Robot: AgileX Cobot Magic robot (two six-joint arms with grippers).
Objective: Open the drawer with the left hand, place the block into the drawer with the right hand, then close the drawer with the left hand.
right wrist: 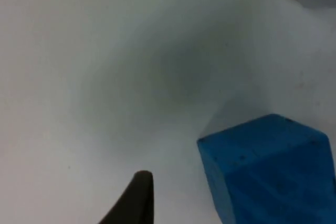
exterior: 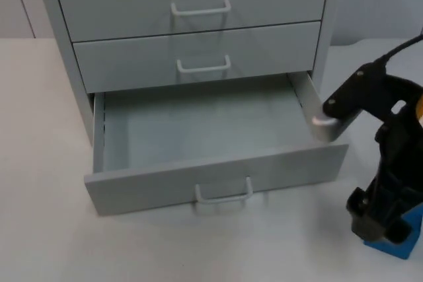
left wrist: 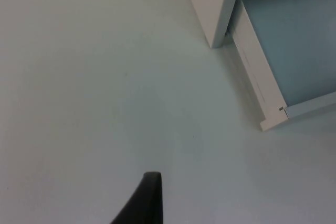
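Note:
The blue block looks about as low as the front panel (exterior: 149,190). The open drawer (exterior: 208,123) should slide all the way shut over the block when I push.
The grey cabinet's bottom drawer (exterior: 165,179) stands pulled out, its inside bare, a white handle (exterior: 223,193) on its front. A blue block (exterior: 404,237) rests on the table to the right of the drawer front. My right gripper (exterior: 382,226) is low over the block, open; one black fingertip (right wrist: 139,198) stands a gap away from the block (right wrist: 268,166). My left gripper (left wrist: 151,198) waits above the bare table beside the drawer's side wall (left wrist: 257,77) and the cabinet's corner (left wrist: 215,9).
Two shut drawers (exterior: 192,57) with white handles sit above the open one. The right gripper's wrist camera (exterior: 330,113) hangs close to the open drawer's right wall. White table top (exterior: 46,229) spreads to the left and front of the cabinet.

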